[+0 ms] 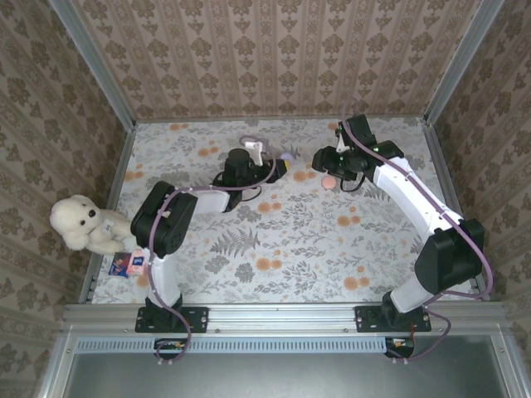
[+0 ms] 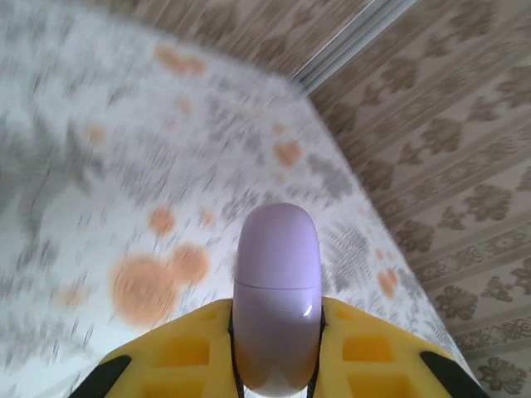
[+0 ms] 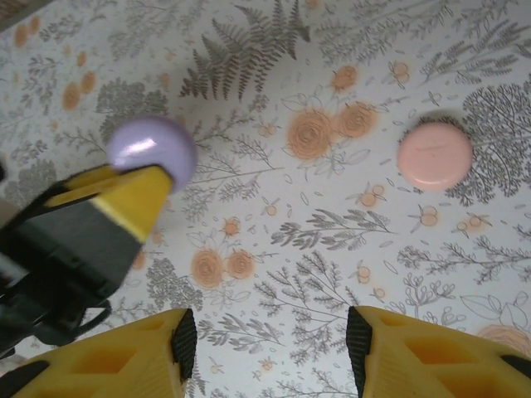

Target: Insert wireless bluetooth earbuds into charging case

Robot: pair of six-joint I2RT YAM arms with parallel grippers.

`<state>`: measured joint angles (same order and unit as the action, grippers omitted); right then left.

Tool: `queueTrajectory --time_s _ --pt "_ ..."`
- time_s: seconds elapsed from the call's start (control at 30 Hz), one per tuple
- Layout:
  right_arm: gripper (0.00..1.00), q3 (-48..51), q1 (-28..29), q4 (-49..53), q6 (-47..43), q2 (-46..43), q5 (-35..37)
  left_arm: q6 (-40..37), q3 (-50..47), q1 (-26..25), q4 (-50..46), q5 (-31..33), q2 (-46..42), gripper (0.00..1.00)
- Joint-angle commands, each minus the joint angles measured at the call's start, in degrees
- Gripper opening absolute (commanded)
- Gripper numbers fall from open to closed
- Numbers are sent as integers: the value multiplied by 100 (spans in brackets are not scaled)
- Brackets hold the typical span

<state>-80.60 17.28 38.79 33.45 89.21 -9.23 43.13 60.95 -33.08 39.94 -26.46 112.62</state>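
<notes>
The charging case's lid (image 2: 278, 246) is shut and the cloth (image 1: 286, 184) beside the pink puck is clear. My left gripper should keep lowering the case until it rests there, then let go.
The charging case (image 2: 277, 290) is a smooth lilac capsule with its lid closed. My left gripper (image 2: 277, 358) is shut on its lower half, and the rounded lid end sticks out past the yellow fingers. From above, the case (image 1: 288, 156) is held over the far middle of the table. The right wrist view has the case (image 3: 153, 149) at upper left. My right gripper (image 3: 267, 336) hangs open over bare tablecloth, just right of the case, with nothing between its fingers. From above, the right gripper (image 1: 326, 160) is next to the case. The earbuds are out of view.
A pink round puck (image 3: 434, 155) lies flat on the cloth near the right gripper, seen from above as the pink puck (image 1: 328, 181). A white teddy bear (image 1: 83, 224) and a small packet (image 1: 129, 265) sit at the left edge. Patterned walls (image 1: 274, 58) close in the table.
</notes>
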Motion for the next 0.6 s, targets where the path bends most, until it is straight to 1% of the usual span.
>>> queueTrajectory --time_s 0.0,0.03,0.1,0.23,0.43,0.57 --pt "55 101 -39 -269 140 -91 167 604 319 -101 -839 233 123 0" --pt "55 125 -36 -274 145 -72 181 623 359 -123 -1013 318 142 0" --pt "55 165 -41 -296 162 -71 185 634 491 -163 -1533 508 196 4" --pt "55 229 -43 -354 199 -82 212 676 737 -198 -2022 528 420 5" --pt "56 231 -41 -358 200 -121 231 828 839 -199 -2158 517 721 8" --pt "56 193 -50 -328 185 -132 260 841 826 -206 -2196 549 762 12"
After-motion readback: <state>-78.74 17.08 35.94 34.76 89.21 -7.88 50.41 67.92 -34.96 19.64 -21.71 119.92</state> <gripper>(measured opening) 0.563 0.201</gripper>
